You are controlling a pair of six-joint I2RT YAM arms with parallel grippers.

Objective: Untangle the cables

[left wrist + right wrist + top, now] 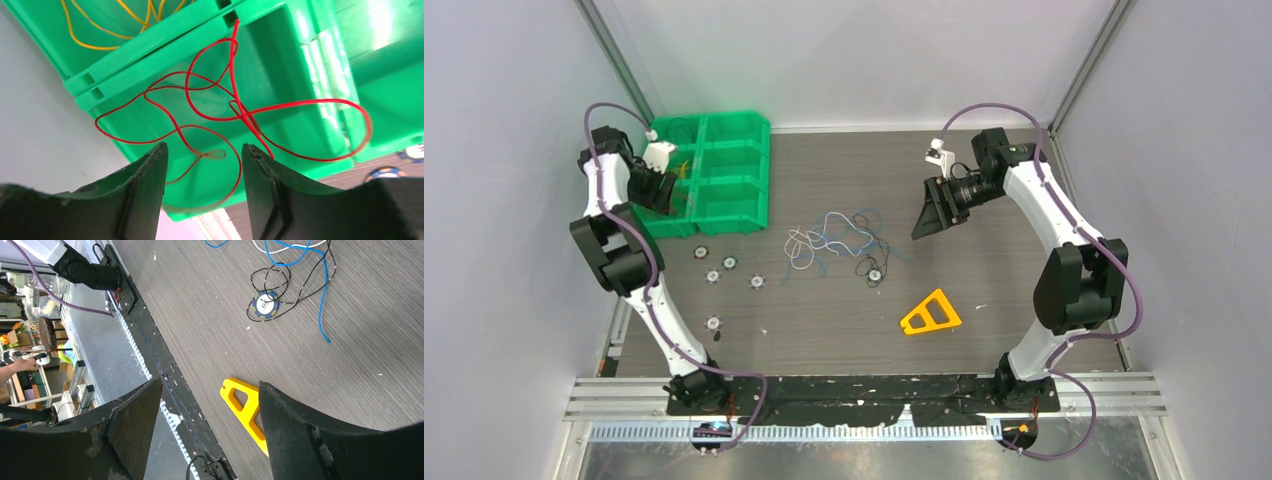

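A loop of the red cable [367, 122] sticks out over the compartment's side, so my left gripper should push the red cable down into the compartment [285, 90] before it takes the white cable.
A thin red cable [245, 116] lies in loose loops inside a compartment of the green bin [290, 55]. My left gripper [204, 150] hangs over it, open, one blurred loop showing in the gap between the jaws without being pinched. A yellow cable [100, 48] sits in the neighbouring compartment. In the top view the left gripper [656, 188] is over the bin [734, 190]. A tangle of white, blue and black cables [829, 238] lies mid-table. My right gripper [932, 215] hovers to its right, open [210, 385] and empty. The blue cable [322, 295] and a black cable [280, 277] show ahead of it.
A yellow triangular piece [930, 314] [245, 412] lies on the table near the right arm. Several poker chips [757, 282] are scattered left of the tangle, and one chip [265, 304] sits inside the black cable's loops. The black base rail [864, 392] runs along the near edge.
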